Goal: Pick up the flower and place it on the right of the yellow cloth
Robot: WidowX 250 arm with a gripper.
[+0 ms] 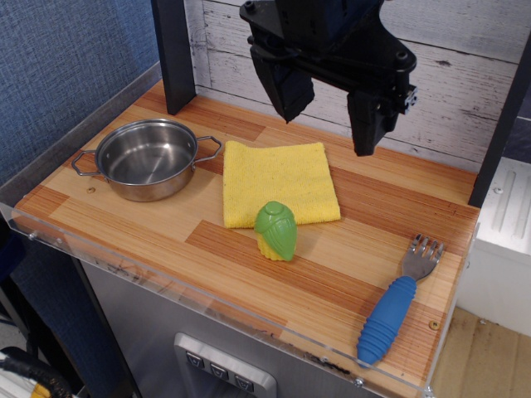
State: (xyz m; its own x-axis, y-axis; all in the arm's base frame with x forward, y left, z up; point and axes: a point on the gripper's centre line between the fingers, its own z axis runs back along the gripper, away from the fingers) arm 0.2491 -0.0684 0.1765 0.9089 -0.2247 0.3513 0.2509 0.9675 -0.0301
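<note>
My gripper will lift the toy corn and the yellow cloth [280, 184] will stay flat, because the toy corn's yellow base [272, 251] stands on wood in front of the cloth.
The toy corn, a green ribbed husk on a yellow base, stands on the wooden table at the front edge of the yellow cloth [278, 182], overlapping its near edge. The cloth lies flat in the middle of the table. My gripper [328, 124] hangs open and empty high above the cloth's far right side, its two black fingers spread wide apart.
A steel pot [147, 159] with two handles stands left of the cloth. A blue-handled fork [397, 303] lies at the front right. A black post [172, 54] stands at the back left, and a clear plastic lip [166, 278] runs along the table's front edge.
</note>
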